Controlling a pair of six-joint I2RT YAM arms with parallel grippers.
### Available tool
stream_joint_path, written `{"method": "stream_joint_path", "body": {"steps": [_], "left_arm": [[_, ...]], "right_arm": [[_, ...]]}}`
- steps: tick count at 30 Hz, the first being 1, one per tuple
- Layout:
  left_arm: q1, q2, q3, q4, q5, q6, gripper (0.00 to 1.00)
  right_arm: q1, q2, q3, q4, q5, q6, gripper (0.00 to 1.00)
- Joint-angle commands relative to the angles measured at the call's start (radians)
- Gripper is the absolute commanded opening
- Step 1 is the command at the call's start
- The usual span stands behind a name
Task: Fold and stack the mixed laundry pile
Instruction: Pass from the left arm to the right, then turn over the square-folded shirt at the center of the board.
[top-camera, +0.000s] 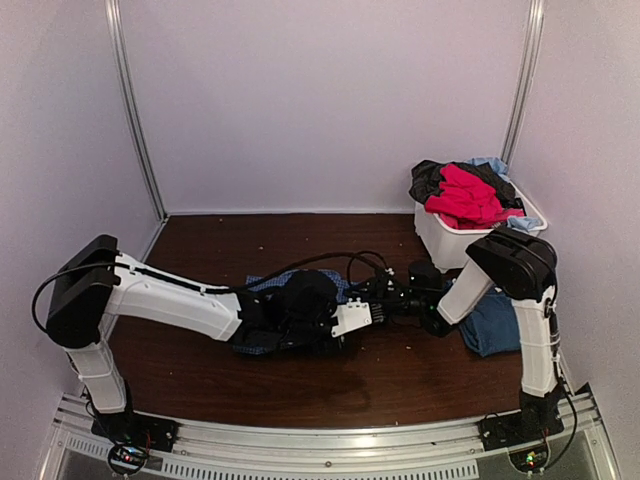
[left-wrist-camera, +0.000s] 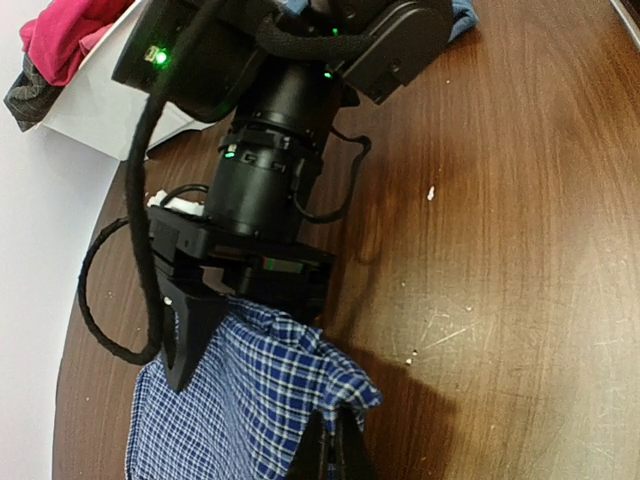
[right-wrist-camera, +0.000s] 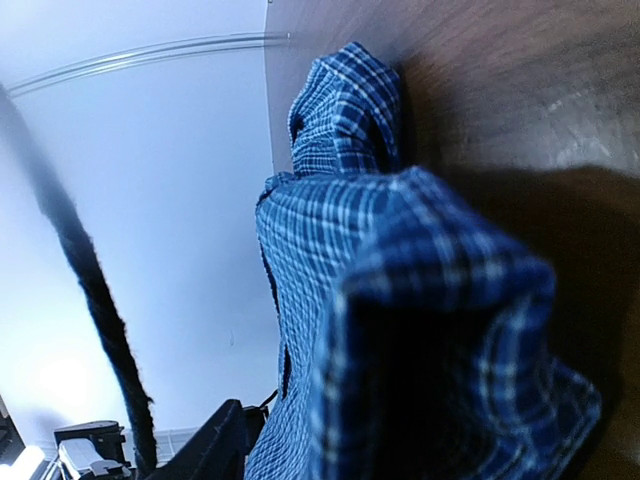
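The shirt has the robot's left arm across it and the right gripper astride its folded corner (left-wrist-camera: 335, 375), so next the left gripper backs off before the right gripper flips it.
A blue-and-white checked shirt (left-wrist-camera: 230, 400) lies bunched on the brown table (left-wrist-camera: 520, 260), mostly hidden under both arms in the top view. At the table's middle, my left gripper (left-wrist-camera: 335, 455) is shut on the shirt's folded corner. My right gripper (top-camera: 385, 296) meets it from the right. One of its black fingers (left-wrist-camera: 188, 335) rests over the shirt, and a raised fold (right-wrist-camera: 400, 300) fills the space between its jaws. The other finger is hidden by cloth. More of the laundry pile, red (top-camera: 465, 195), black and light-blue clothes, sits heaped in a white bin (top-camera: 440, 240).
A dark-blue garment (top-camera: 492, 322) lies on the table by the right arm's base, in front of the bin. White walls close in the table at the back and both sides. Black cables (left-wrist-camera: 100, 300) loop off the right wrist near the shirt.
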Motion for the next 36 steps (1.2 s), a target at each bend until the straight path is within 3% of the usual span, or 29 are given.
{"method": "stream_joint_path", "body": {"steps": [1,5,10,12,16,20,26,31,36], "left_arm": [[-0.023,-0.031,-0.021,0.049,0.03,0.003,0.0],[-0.039,-0.036,-0.032,0.046,0.018,0.011,0.0],[-0.045,-0.053,-0.047,0.037,-0.011,0.0,0.01],[-0.045,-0.074,-0.054,0.022,-0.034,-0.031,0.1],[-0.029,-0.173,-0.126,0.046,-0.065,-0.109,0.48],[0.076,-0.34,-0.231,0.103,-0.026,-0.281,0.69],[0.283,-0.54,-0.395,0.18,0.065,-0.514,0.75],[0.384,-0.648,-0.426,0.083,-0.029,-0.572,0.79],[0.49,-0.733,-0.418,-0.051,-0.12,-0.667,0.82]], "right_arm": [[0.001,0.041,0.048,-0.042,0.022,0.029,0.53],[-0.001,0.055,0.07,-0.092,0.04,0.015,0.42],[-0.006,0.057,0.097,-0.168,0.041,-0.045,0.1],[-0.009,0.021,0.112,-0.262,0.047,-0.126,0.0],[-0.015,-0.092,0.179,-0.563,0.072,-0.377,0.0],[-0.025,-0.209,0.289,-0.928,0.151,-0.673,0.0],[-0.12,-0.362,0.486,-1.355,0.291,-1.055,0.0],[-0.128,-0.373,0.892,-1.76,0.546,-1.388,0.0],[-0.016,-0.285,1.24,-1.957,0.712,-1.526,0.0]]}}
